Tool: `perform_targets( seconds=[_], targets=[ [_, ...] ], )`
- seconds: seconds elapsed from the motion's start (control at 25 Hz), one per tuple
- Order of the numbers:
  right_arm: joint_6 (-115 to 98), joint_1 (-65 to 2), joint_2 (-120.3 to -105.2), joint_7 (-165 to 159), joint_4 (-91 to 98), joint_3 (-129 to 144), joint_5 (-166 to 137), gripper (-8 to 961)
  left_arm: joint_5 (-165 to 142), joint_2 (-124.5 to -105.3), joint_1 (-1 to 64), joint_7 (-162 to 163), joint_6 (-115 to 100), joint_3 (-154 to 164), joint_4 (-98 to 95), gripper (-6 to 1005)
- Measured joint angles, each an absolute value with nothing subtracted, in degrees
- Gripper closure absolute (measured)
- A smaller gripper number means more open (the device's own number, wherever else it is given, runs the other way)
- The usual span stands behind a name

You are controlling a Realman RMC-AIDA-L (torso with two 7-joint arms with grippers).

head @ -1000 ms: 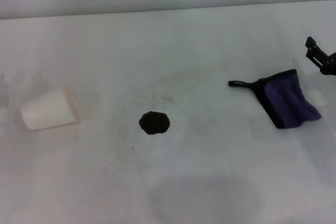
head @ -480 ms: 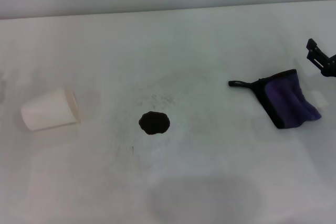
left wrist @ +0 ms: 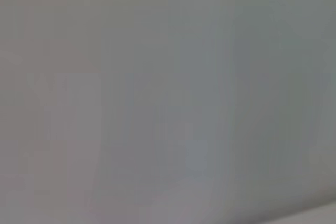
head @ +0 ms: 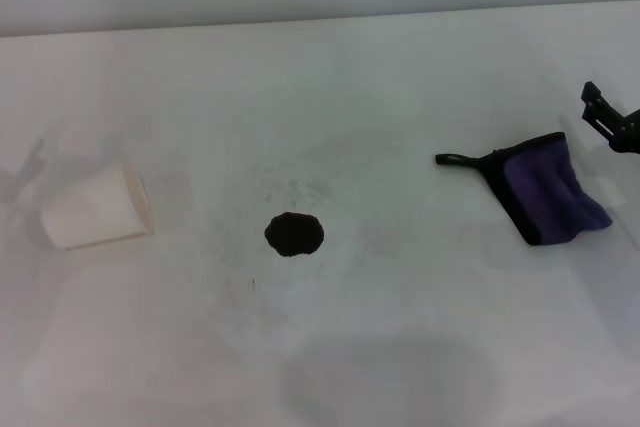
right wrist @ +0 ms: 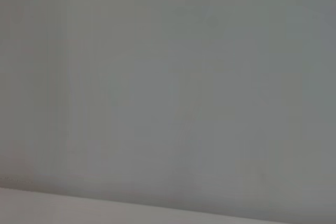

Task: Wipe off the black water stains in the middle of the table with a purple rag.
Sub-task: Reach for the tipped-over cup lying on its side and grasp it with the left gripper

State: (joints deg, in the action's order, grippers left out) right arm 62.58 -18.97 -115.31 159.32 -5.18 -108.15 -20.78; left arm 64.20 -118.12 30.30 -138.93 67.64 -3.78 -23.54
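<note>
The white paper cup is on its side with its rim (head: 137,198) toward the stain, so next my left gripper takes hold of it near the cup's base (head: 62,224) and sets it upright first.
The black water stain (head: 294,234) is a small ragged dark blot near the middle of the white table (head: 400,77). Far to its right lies the purple rag (head: 552,188), folded, with black trim and a black loop strap pointing left. My right gripper (head: 608,119) shows only as a dark tip at the right edge of the head view, just beyond the rag's far right corner and apart from it. The left gripper is out of view. Both wrist views show only a plain grey surface.
A white paper cup (head: 96,209) lies on its side at the left of the table. Faint grey speckled smudges (head: 310,182) spread around and behind the stain. The table's far edge meets a grey wall at the top.
The right gripper has barely moved at the frame edge. A faint shadow has appeared at the left near the cup. Rag, stain and cup have not moved.
</note>
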Motion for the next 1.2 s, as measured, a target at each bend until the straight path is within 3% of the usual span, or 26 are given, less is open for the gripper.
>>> perform_targets(
  seconds=[0.2, 0.44, 0.72, 1.2],
  targets=[
    [62.6, -19.0, -115.32, 159.3, -5.2, -108.0, -20.8, 95, 64.2, -118.67, 26.5, -116.7, 69.2, 16.8, -41.8, 145],
    [62.7, -19.1, -115.31, 159.3, -5.2, -107.8, -20.7, 95, 61.5, -117.37, 19.4, -97.7, 73.1, 35.0, -64.1, 108],
    [63.2, -19.2, -115.31, 159.1, -5.2, -106.4, -20.7, 96, 44.1, -115.34, 22.6, -89.5, 85.1, 41.0, -74.2, 112],
    [63.2, -19.5, -115.4, 158.2, -5.3, -104.0, -20.6, 95, 25.1, -118.82, 26.6, -90.9, 84.7, 56.9, -77.3, 111]
  ],
)
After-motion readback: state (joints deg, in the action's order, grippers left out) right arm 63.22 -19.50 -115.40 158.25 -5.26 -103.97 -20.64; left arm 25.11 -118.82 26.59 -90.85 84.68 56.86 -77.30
